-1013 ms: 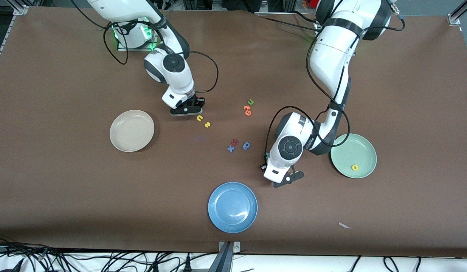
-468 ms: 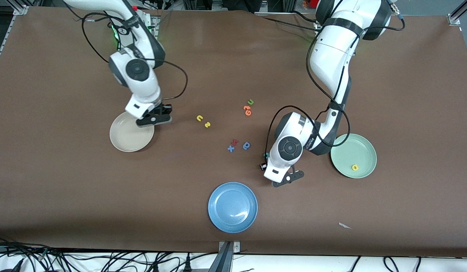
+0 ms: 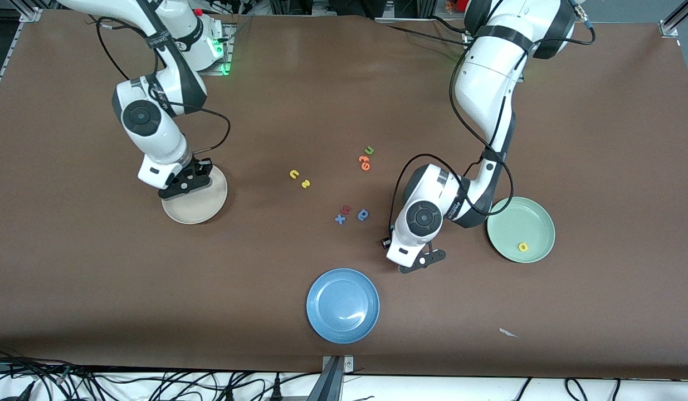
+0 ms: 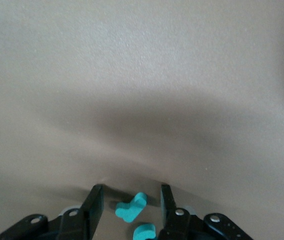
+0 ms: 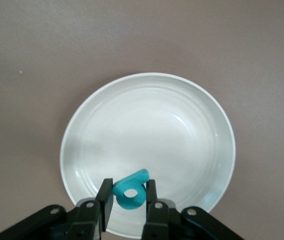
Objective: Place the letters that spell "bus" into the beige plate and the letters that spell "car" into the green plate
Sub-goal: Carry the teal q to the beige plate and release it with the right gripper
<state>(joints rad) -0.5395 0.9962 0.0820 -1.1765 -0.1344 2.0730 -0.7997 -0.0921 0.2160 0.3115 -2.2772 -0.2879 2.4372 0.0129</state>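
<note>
The other teal letter (image 4: 144,232) is close to the slanted teal r. Next, my left gripper lines its fingers up on the teal r alone (image 4: 131,207) before it closes.
My right gripper (image 3: 185,186) hangs over the beige plate (image 3: 201,207), shut on the teal b (image 5: 130,196). In the right wrist view the beige plate (image 5: 147,125) lies under the right gripper (image 5: 128,186). The yellow u (image 3: 293,174) and yellow s (image 3: 306,183) lie mid-table. The green plate (image 3: 511,223) holds the yellow a (image 3: 523,247). Beside that plate my left gripper (image 3: 421,260) stands low over the table. The left gripper (image 4: 131,190) is open around a teal r-like letter (image 4: 130,207) that lies flat, touching neither finger. A second teal letter (image 4: 144,231) lies close by, partly cut off.
A blue plate (image 3: 342,305) sits nearest the front camera. A blue x (image 3: 340,219), a red letter (image 3: 346,209) and a blue a-like letter (image 3: 363,214) cluster mid-table. A green u (image 3: 369,150) and orange letters (image 3: 364,162) lie farther away. A white scrap (image 3: 508,332) lies near the front edge.
My right arm swung from beside the yellow letters to over the beige plate. My left gripper's jaws opened and its hand shifted slightly.
</note>
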